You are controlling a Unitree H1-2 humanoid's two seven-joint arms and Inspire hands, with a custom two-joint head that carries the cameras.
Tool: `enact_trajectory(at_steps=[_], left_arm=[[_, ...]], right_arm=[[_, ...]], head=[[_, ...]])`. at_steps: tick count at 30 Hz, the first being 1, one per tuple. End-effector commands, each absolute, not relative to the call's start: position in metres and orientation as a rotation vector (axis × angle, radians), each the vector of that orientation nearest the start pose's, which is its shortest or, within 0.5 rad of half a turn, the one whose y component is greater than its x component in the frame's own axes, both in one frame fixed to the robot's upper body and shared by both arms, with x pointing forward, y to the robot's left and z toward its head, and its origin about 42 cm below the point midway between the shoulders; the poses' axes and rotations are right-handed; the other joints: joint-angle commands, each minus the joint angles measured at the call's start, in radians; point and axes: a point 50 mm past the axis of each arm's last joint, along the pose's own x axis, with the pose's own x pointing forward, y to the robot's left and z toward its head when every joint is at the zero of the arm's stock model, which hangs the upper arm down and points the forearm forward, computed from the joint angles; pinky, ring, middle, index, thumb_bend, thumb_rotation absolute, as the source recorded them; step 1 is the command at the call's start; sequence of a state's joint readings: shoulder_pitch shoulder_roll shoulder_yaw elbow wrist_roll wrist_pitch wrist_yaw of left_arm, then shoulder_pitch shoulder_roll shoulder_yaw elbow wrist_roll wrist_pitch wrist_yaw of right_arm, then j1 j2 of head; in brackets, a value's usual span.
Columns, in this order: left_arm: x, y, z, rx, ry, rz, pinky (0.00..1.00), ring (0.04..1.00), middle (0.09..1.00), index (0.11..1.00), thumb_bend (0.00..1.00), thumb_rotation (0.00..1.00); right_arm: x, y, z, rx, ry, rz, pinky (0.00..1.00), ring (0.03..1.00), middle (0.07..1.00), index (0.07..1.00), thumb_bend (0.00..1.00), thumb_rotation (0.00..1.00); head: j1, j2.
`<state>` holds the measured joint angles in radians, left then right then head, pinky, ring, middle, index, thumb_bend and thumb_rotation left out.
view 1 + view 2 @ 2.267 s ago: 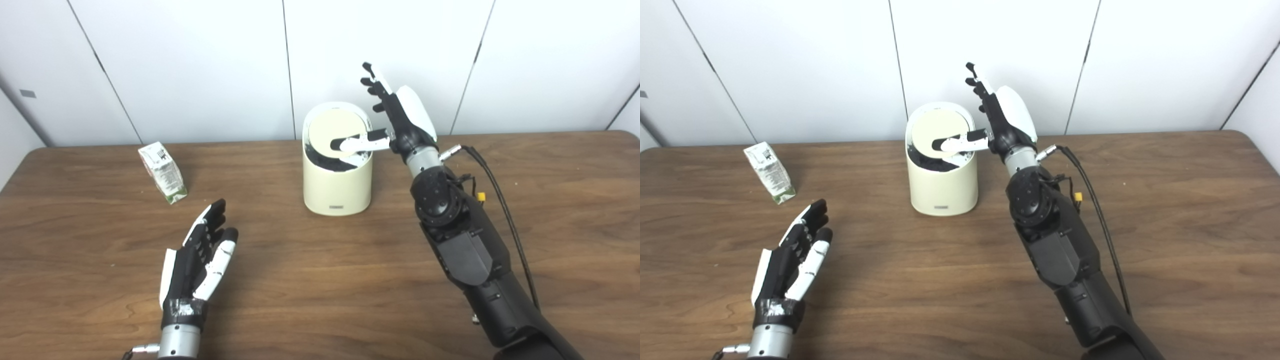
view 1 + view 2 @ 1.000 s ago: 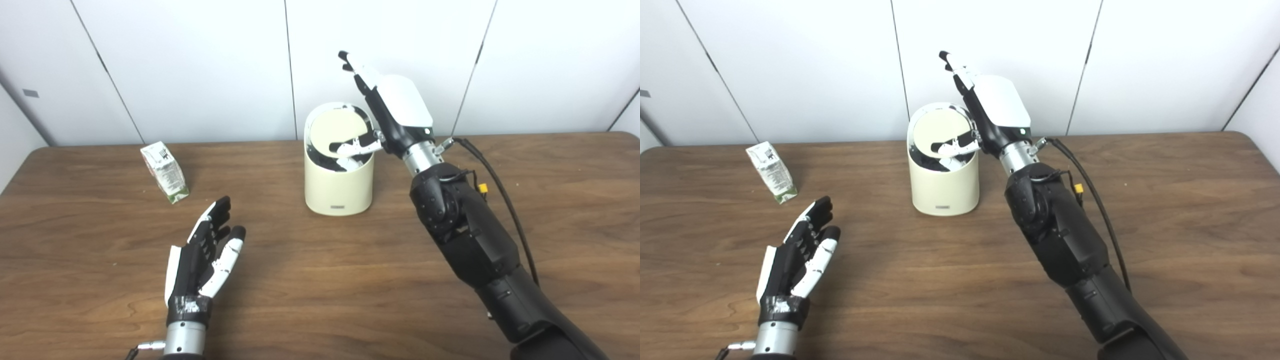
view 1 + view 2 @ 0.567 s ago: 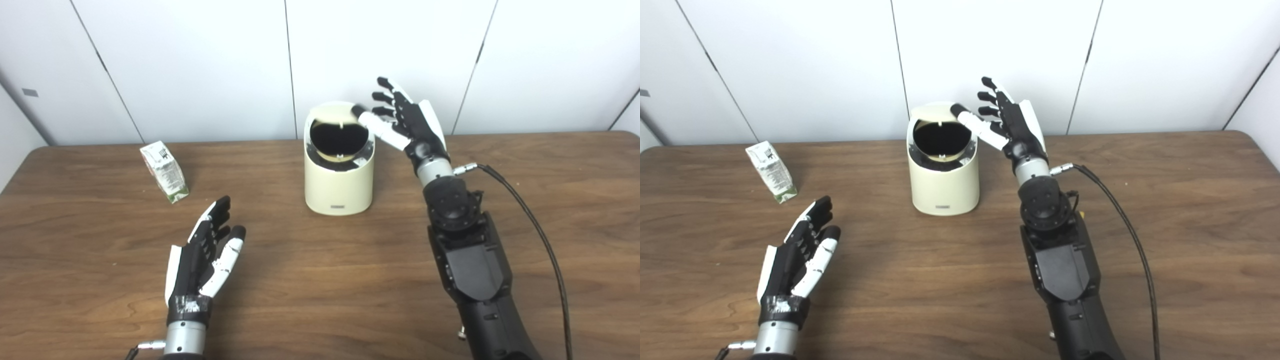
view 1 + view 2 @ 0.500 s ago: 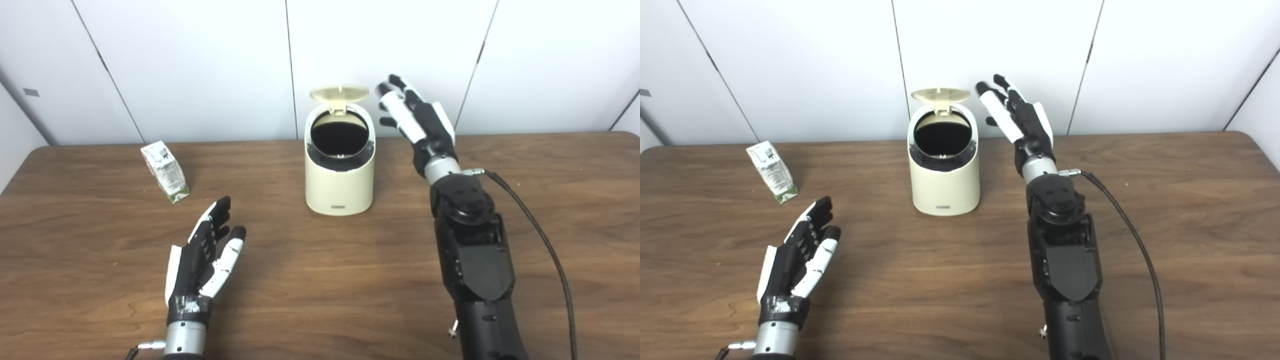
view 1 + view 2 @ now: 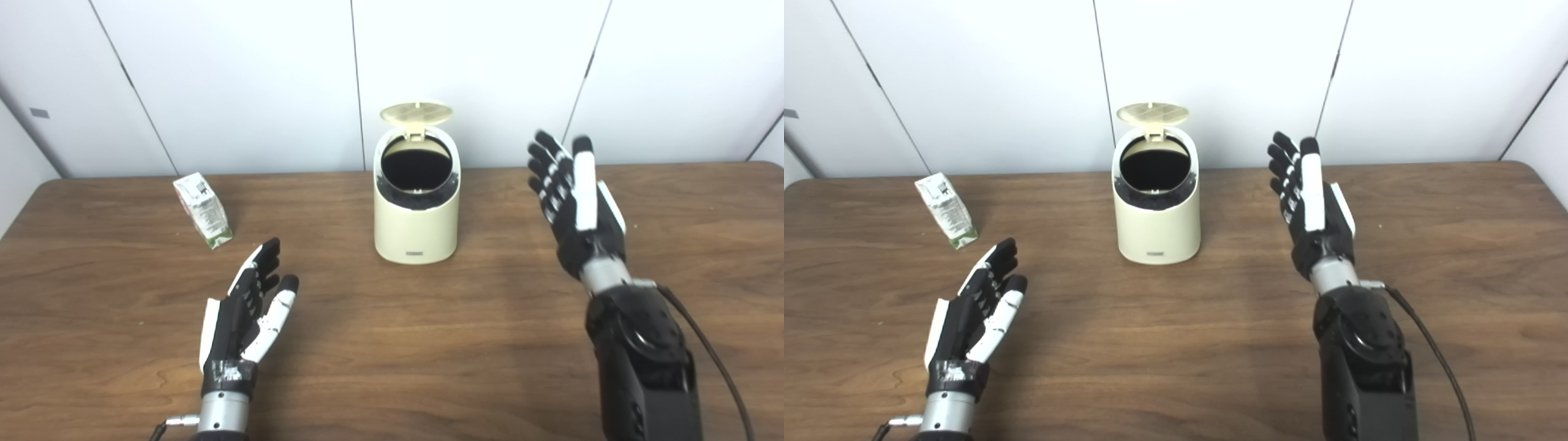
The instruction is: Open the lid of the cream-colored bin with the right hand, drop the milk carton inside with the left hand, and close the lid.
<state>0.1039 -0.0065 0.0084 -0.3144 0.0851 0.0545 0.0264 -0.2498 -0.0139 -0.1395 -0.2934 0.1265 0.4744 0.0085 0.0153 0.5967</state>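
My gripper will drop the milk carton (image 5: 203, 210) end first. The milk carton will slip below the bin's rim, because the bin's dark opening (image 5: 416, 169) is wider than the milk carton's narrow end.
The cream-colored bin (image 5: 416, 223) stands at the table's middle back with its round lid (image 5: 416, 113) flipped up behind a dark open mouth. A white and green milk carton (image 5: 202, 210) leans on the table far to the bin's left. My left hand (image 5: 248, 312) is open near the front left, palm turned inward, well short of the carton. My right hand (image 5: 576, 202) is open with fingers raised, to the right of the bin and apart from it, holding nothing.
The brown wooden table (image 5: 392, 367) reaches to a white panelled wall behind. A black cable (image 5: 713, 367) trails from my right forearm. The bin stands close to the table's back edge.
My right hand pressed down on the lid until it sprang open, then drew back right and toward me, away from the bin. The left hand and carton have stayed put.
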Motion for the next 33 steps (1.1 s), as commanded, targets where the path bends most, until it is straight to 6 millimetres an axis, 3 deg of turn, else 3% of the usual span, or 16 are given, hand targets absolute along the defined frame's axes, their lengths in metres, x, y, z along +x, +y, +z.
enact_trajectory(at_steps=[1,7,12,14,17,25,28,33], left_arm=[[0.252,0.219,0.166,0.083,-0.235,0.068,0.9,0.92,0.917,0.922,0.49,0.53],[0.252,0.224,0.165,0.075,-0.235,0.073,0.9,0.921,0.921,0.921,0.5,0.52],[0.253,0.233,0.171,0.088,-0.248,0.094,0.94,0.936,0.918,0.915,0.49,0.48],[0.255,0.238,0.172,0.087,-0.261,0.124,0.9,0.911,0.901,0.907,0.52,0.41],[0.256,0.244,0.176,0.115,-0.26,0.172,0.89,0.895,0.89,0.896,0.56,0.39],[0.263,0.265,0.199,0.238,-0.359,0.276,0.87,0.865,0.882,0.891,0.76,0.36],[0.268,0.273,0.21,0.262,-0.392,0.303,0.84,0.873,0.903,0.901,0.85,0.27],[0.278,0.289,0.232,0.348,-0.419,0.374,0.84,0.916,0.953,0.945,0.94,0.23]], right_arm=[[0.332,-0.224,0.236,0.088,-0.157,0.033,0.98,0.965,0.932,0.901,0.6,1.0],[0.297,-0.226,0.212,-0.006,-0.153,0.018,0.97,0.966,0.937,0.913,0.64,1.0],[0.284,-0.219,0.202,-0.055,-0.191,0.005,0.95,0.957,0.931,0.923,0.67,1.0],[0.282,-0.219,0.198,-0.076,-0.205,0.0,0.94,0.948,0.926,0.925,0.68,1.0],[0.278,-0.22,0.193,-0.093,-0.212,-0.003,0.94,0.946,0.926,0.933,0.65,1.0],[0.275,-0.246,0.172,-0.079,-0.197,0.0,0.97,0.971,0.957,0.966,0.61,1.0],[0.272,-0.251,0.168,-0.052,-0.191,0.005,0.97,0.974,0.956,0.966,0.62,1.0],[0.264,-0.253,0.17,-0.007,-0.174,0.021,0.96,0.962,0.939,0.951,0.61,1.0]], head=[[0.0,0.002],[0.003,0.0],[0.003,-0.002],[0.01,-0.004],[0.03,-0.006],[0.237,-0.049],[0.279,-0.073],[0.338,-0.103]])
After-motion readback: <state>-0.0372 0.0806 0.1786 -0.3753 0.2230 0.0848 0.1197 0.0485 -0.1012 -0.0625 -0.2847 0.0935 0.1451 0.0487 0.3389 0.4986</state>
